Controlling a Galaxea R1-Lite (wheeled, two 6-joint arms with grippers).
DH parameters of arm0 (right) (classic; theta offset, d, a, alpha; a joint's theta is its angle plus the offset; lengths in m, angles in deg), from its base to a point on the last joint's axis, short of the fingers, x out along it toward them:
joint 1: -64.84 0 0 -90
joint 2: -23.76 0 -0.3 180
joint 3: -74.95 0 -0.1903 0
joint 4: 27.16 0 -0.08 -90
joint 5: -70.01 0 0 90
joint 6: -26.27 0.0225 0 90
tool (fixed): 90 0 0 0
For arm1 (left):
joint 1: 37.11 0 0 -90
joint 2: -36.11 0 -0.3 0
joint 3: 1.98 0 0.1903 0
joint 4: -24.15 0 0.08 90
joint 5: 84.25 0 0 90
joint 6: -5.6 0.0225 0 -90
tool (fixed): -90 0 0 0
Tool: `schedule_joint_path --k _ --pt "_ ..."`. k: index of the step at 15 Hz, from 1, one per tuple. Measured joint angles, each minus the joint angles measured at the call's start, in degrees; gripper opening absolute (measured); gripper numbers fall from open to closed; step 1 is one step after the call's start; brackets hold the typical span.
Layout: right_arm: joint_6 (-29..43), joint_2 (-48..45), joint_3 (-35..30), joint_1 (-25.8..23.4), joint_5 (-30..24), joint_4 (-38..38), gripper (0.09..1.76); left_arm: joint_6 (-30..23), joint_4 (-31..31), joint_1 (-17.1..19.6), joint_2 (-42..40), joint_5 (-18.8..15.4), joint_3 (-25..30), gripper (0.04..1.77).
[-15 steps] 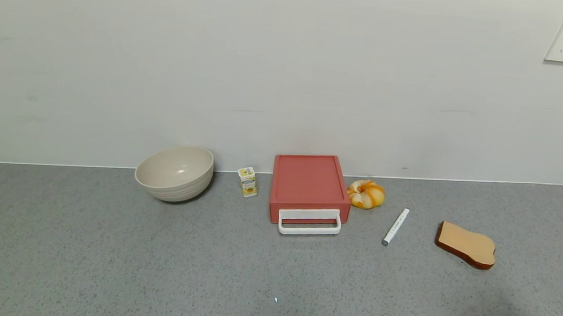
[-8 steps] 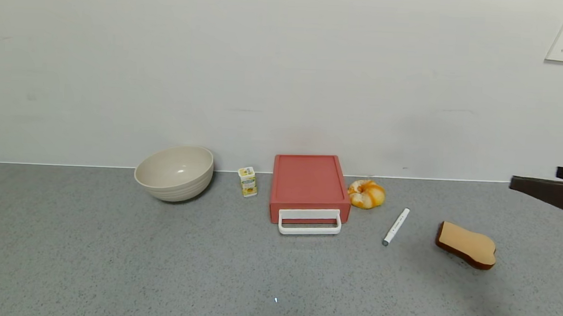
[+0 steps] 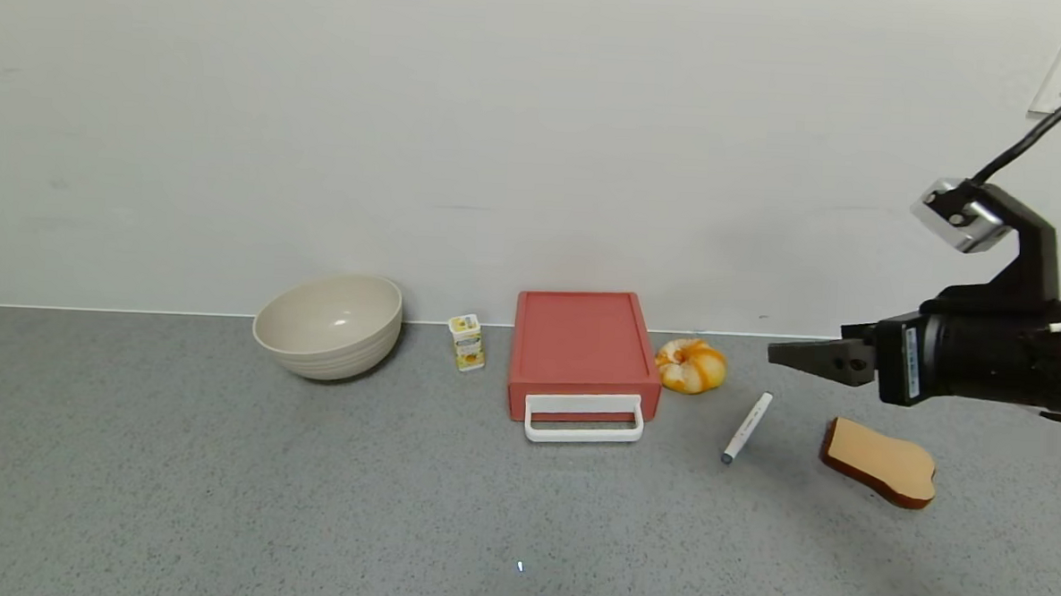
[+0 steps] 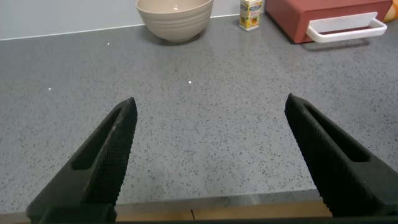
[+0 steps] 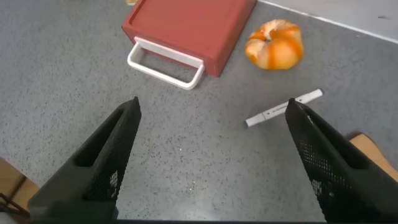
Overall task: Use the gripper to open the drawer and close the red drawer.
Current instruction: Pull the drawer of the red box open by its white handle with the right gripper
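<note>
The red drawer will slide straight out a long way when I pull, because the flat red top [image 3: 585, 339] goes far back behind the white loop handle [image 3: 583, 434].
The red drawer [image 3: 582, 345] stands against the back wall at the table's middle, shut, with its white loop handle [image 3: 583, 419] facing me. My right gripper [image 3: 774, 353] hovers open and empty above the table, right of the drawer, fingers pointing left. In the right wrist view the gripper [image 5: 213, 104] is apart from the drawer [image 5: 186, 28] and its handle [image 5: 165, 63]. My left gripper [image 4: 211, 99] is open and empty, low over the table's front edge, out of the head view. The drawer [image 4: 323, 12] shows far off in its view.
A beige bowl [image 3: 329, 325] and a small yellow carton [image 3: 467, 342] stand left of the drawer. An orange bun [image 3: 690, 366], a white marker [image 3: 746, 427] and a toast slice [image 3: 880, 461] lie to its right, under the right arm. The wall is close behind.
My right arm has come in from the right edge and moved left towards the drawer. The drawer and the other objects have not moved.
</note>
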Motion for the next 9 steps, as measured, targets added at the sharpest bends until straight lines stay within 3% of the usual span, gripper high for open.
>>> schedule_joint_path --k 4,7,8,9 --pt "1.2 3.5 1.8 1.5 -0.1 -0.1 1.1 0.0 0.0 0.0 0.0 0.0 0.0 1.72" --pt "1.3 4.4 2.3 2.0 -0.1 -0.1 0.78 0.0 0.0 0.0 0.0 0.0 0.0 1.72" --pt "1.3 4.5 2.3 2.2 -0.1 -0.2 0.53 0.0 0.0 0.0 0.0 0.0 0.0 1.72" --pt "1.4 4.6 2.4 2.5 -0.1 -0.3 0.14 0.0 0.0 0.0 0.0 0.0 0.0 1.72"
